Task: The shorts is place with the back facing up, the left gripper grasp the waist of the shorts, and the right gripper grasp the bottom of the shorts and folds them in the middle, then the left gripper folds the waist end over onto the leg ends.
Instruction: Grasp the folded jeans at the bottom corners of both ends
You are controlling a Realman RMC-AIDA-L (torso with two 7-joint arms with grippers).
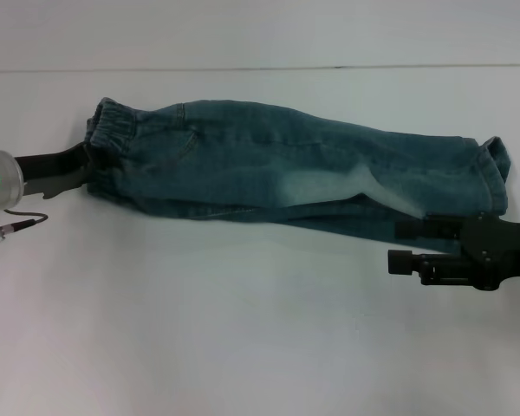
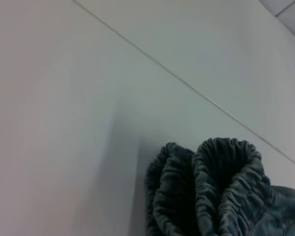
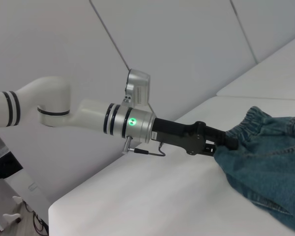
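Both layers of the jeans (image 1: 243, 165) will go up and bend together when I lift, because the bunched waistband (image 1: 113, 130) is pinched together in my left gripper.
The blue denim jeans (image 1: 277, 173) lie folded lengthwise on the white table (image 1: 243, 338), elastic waist on the left and leg ends on the right. My left gripper (image 1: 85, 169) is at the waist end, shut on the gathered waistband; the right wrist view shows the left gripper (image 3: 225, 144) pinching the cloth (image 3: 270, 157). The left wrist view shows mostly bare white table, with the bunched waistband (image 2: 221, 187) at the lower right. My right gripper (image 1: 403, 244) is at the near edge of the jeans by the leg ends, open, one finger over the denim and the other over bare table.
A seam line (image 1: 243, 68) runs across the white surface behind the jeans. Bare white table extends in front of the jeans. The left arm's white links (image 3: 54, 108) reach in from beyond the table's edge.
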